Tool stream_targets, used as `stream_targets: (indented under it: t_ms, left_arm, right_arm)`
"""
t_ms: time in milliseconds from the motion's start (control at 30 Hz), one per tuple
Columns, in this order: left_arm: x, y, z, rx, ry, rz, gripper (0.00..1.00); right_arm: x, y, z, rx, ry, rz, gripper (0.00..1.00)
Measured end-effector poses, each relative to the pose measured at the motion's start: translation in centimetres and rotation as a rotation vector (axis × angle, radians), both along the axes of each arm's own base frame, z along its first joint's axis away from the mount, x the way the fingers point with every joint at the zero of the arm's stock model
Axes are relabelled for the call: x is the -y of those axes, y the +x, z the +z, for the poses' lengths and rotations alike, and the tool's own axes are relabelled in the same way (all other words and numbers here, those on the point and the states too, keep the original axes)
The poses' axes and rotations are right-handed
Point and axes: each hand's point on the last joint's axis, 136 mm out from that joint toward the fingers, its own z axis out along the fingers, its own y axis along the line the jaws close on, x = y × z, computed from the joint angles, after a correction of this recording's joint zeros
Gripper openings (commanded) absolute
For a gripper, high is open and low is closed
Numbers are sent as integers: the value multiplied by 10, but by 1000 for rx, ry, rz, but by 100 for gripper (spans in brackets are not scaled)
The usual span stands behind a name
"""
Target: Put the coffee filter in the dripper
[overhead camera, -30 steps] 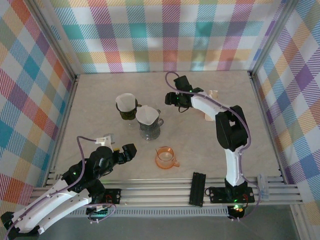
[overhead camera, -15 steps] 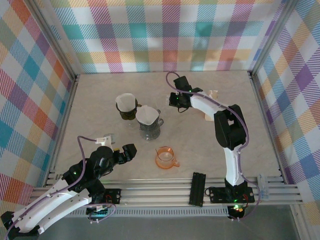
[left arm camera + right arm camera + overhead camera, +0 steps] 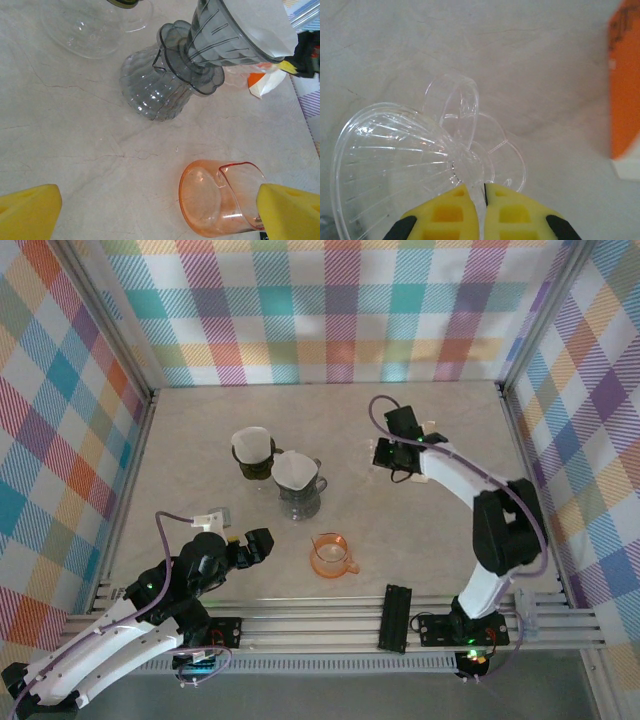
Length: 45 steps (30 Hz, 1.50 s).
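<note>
I keep carrying the clear dripper by its rim in my right gripper, the dripper's base free [image 3: 506, 159] for the open orange cup [image 3: 329, 551], until the base sits there.
A white coffee filter [image 3: 293, 469] sits in the grey dripper [image 3: 220, 42] on a ribbed grey carafe [image 3: 154, 89]; the filter [image 3: 262, 22] lines its cone. A second white filter [image 3: 252, 444] stands in a dark cup behind it. My right gripper [image 3: 391, 456] is at the back, right of the carafe. In the right wrist view its yellow fingers [image 3: 449, 212] are shut on a part of a clear plastic dripper [image 3: 415, 155], which lies tilted just over the table. My left gripper [image 3: 160, 215] hangs open near the front, with an orange measuring cup [image 3: 222, 205] by its right finger.
An orange and white packet [image 3: 625, 95] lies right of the clear dripper, and the packet [image 3: 261, 82] also peeks out behind the carafe. A clear glass vessel [image 3: 95, 30] stands back left. A black bar [image 3: 397, 618] rests on the front rail. The orange cup [image 3: 330, 555] is mid-front.
My right gripper has swung to the right and slightly nearer, away from the carafe, with the clear dripper in it. The left arm has stayed still.
</note>
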Motion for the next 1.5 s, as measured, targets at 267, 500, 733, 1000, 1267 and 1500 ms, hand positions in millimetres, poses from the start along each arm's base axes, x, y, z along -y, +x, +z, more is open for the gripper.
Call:
stream_targets:
  t_ms: [267,500,733,1000,1267,1500]
  left_arm:
    - [-2,-2,-3,-12,16,1,100]
    - [-3,-2,-4,-14,19,2,100]
    - [-4,-1,-4,-12,21,6,100]
    - [-4,-1,-4,-13,23,8,100]
    - [-4,-1,-3,-11,21,8,100]
    - [-4,-2,-4,-11,21,8,100]
  right_arm:
    - [21,-61,35,64,31,19,0]
    - [7,-129,51,50,66,149,0]
    - [-27,-187,77,50,128,339,0]
    - [-74,-218,63,-73,123,491,0]
    - [-94,-220,54,-122,137,520,0]
    - [-102,-221,44,-148,133,531,0]
